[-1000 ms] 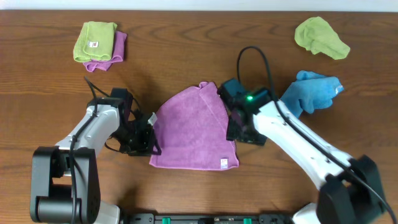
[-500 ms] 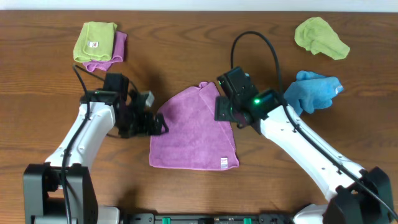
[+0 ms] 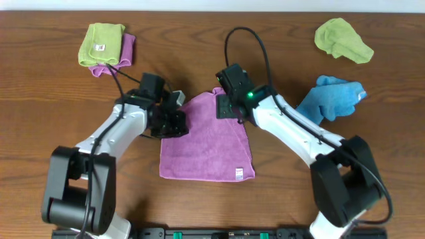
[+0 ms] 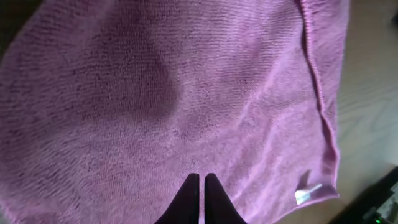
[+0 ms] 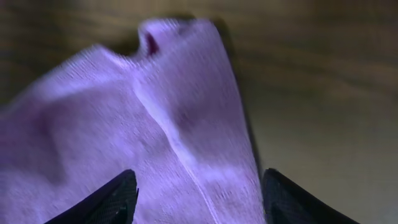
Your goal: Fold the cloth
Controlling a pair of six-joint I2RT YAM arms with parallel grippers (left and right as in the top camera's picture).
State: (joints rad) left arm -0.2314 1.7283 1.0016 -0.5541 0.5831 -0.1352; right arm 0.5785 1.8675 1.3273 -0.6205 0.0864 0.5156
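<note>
Next, my right gripper takes the corner's raised flap (image 5: 202, 112) and pulls it out flat before folding the cloth, because the lilac-purple cloth's far corner (image 3: 218, 90) is doubled over on itself.
The lilac-purple cloth (image 3: 209, 143) lies on the table's middle, its white tag (image 3: 238, 174) at the near right corner. Its far right corner is folded over in a raised flap. My left gripper (image 3: 179, 121) is shut and empty at the cloth's far left edge; in the left wrist view its tips (image 4: 201, 180) press together over the cloth (image 4: 155, 93), the tag (image 4: 306, 193) to the right. My right gripper (image 3: 226, 106) is open above the far right corner; in the right wrist view its fingers (image 5: 118, 193) straddle the folded flap (image 5: 180, 118).
A light green cloth (image 3: 101, 44) lies on another purple cloth (image 3: 123, 53) at the far left. A crumpled light green cloth (image 3: 342, 40) is at the far right, a bright blue cloth (image 3: 331, 97) below it. A black cable (image 3: 249, 40) loops above the right arm.
Both grippers have moved from the left and right sides toward the cloth's far corners. The left gripper came in over the far left edge; the right moved left onto the far right flap.
</note>
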